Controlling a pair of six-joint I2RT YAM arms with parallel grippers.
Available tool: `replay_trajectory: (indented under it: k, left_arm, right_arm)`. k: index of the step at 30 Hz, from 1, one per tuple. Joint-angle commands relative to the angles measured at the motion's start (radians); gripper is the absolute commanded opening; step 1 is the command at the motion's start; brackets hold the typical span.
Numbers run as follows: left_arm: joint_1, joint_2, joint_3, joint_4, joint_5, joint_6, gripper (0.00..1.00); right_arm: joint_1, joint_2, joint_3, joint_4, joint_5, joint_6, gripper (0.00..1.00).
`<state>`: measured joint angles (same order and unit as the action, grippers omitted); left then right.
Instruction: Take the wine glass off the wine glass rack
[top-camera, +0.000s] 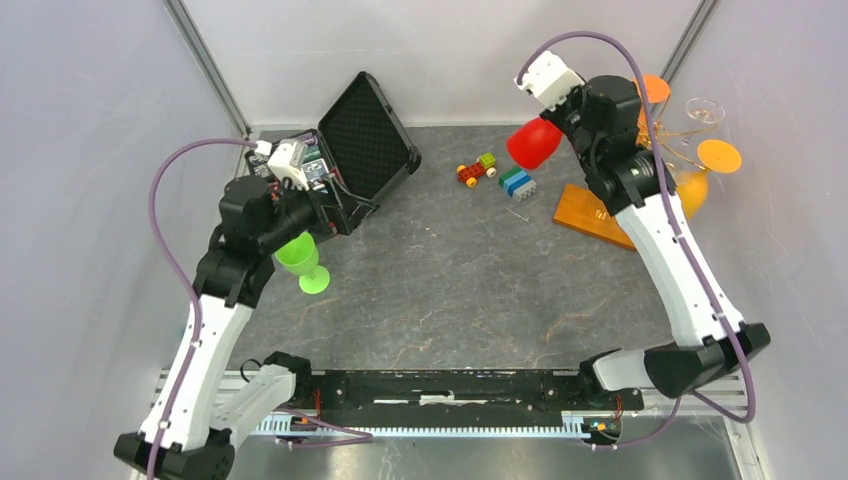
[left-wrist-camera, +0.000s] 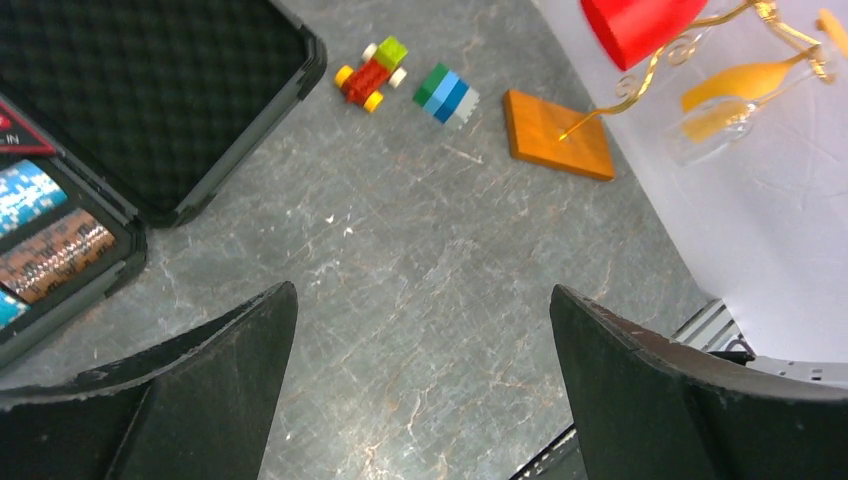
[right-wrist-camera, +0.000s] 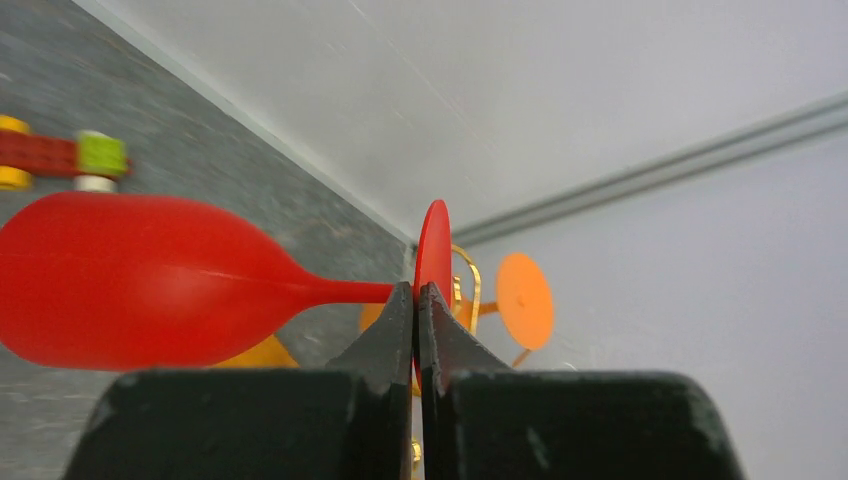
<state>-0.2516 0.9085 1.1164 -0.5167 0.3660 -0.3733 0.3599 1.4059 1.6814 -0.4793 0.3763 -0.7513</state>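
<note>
The red wine glass is held by its foot (right-wrist-camera: 434, 243) in my right gripper, so I should hold its bowl (top-camera: 533, 144) out to my left gripper to stand the glass upright.
A red wine glass (top-camera: 533, 143) (right-wrist-camera: 150, 280) hangs on its side in the air, left of the wine glass rack. My right gripper (right-wrist-camera: 416, 290) is shut on the glass's thin round foot (right-wrist-camera: 433, 245). The rack is gold wire (right-wrist-camera: 468, 275) on an orange-brown wooden base (top-camera: 590, 215) (left-wrist-camera: 557, 135). On it hang two orange glasses (top-camera: 692, 190) (left-wrist-camera: 745, 80) and two clear ones. My left gripper (left-wrist-camera: 420, 300) is open over bare table, holding nothing.
A green wine glass (top-camera: 300, 258) stands upright beside my left arm. A black hinged case (top-camera: 365, 130) (left-wrist-camera: 150, 90) lies open at the back left. A toy car (top-camera: 476, 169) and a block stack (top-camera: 517, 183) sit between case and rack.
</note>
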Motion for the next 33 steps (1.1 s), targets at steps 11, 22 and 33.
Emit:
replay_trajectory:
  k: [11,22,33]
  left_arm:
    - [-0.009,-0.121,-0.124,0.398,0.331,-0.378,1.0]
    - [-0.326,-0.006,-0.227,0.51,0.01,-0.499,0.99]
    - [-0.425,0.025,-0.223,0.514,-0.225,-0.534,0.77]
  right_arm:
    - [0.015,-0.39,-0.587,0.522,-0.594,0.766,0.0]
    - [0.086,-0.485,-0.939,0.878,-0.573,1.086,0.0]
    - [0.088,-0.46,-0.96,0.904,-0.543,1.137,0.0]
